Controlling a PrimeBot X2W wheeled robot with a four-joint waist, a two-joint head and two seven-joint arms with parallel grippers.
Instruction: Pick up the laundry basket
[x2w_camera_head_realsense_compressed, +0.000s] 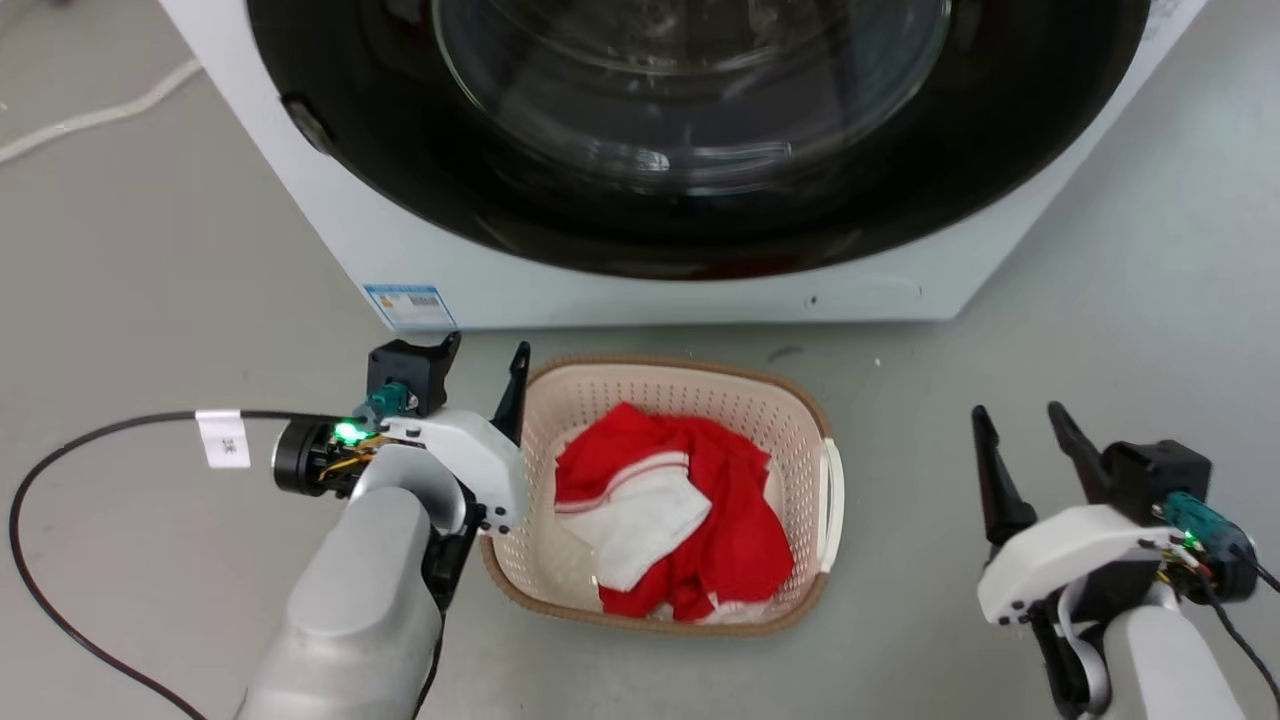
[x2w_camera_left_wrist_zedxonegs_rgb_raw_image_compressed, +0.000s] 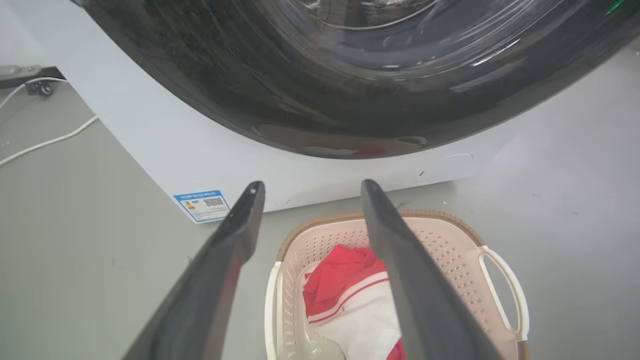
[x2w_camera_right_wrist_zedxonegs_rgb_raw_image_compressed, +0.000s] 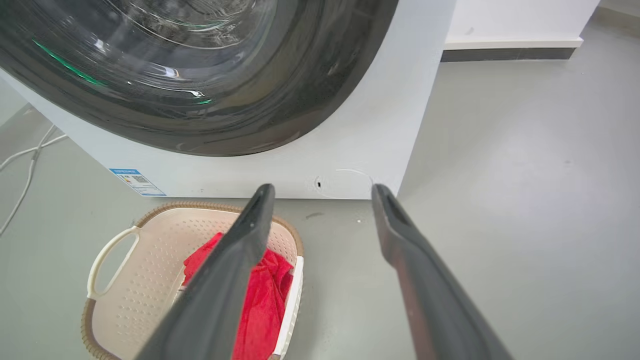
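Observation:
The clothes are low down inside the laundry basket's tall walls, so they will come up in the same heap when I lift both handles.
The laundry basket is cream with perforated walls, a brown woven-look rim and white side handles. It stands on the grey floor in front of the washing machine and holds red and white clothes. My left gripper is open at the basket's left edge. In the left wrist view the basket has its left handle lying between the gripper's spread fingers, one over the floor and one over the clothes. My right gripper is open over bare floor, well right of the basket's right handle. The right wrist view has the basket at lower left of the gripper.
The white washing machine with its dark round door stands right behind the basket. A black cable loops over the floor at the left, and a white cord lies farther back. Open grey floor stretches to the right.

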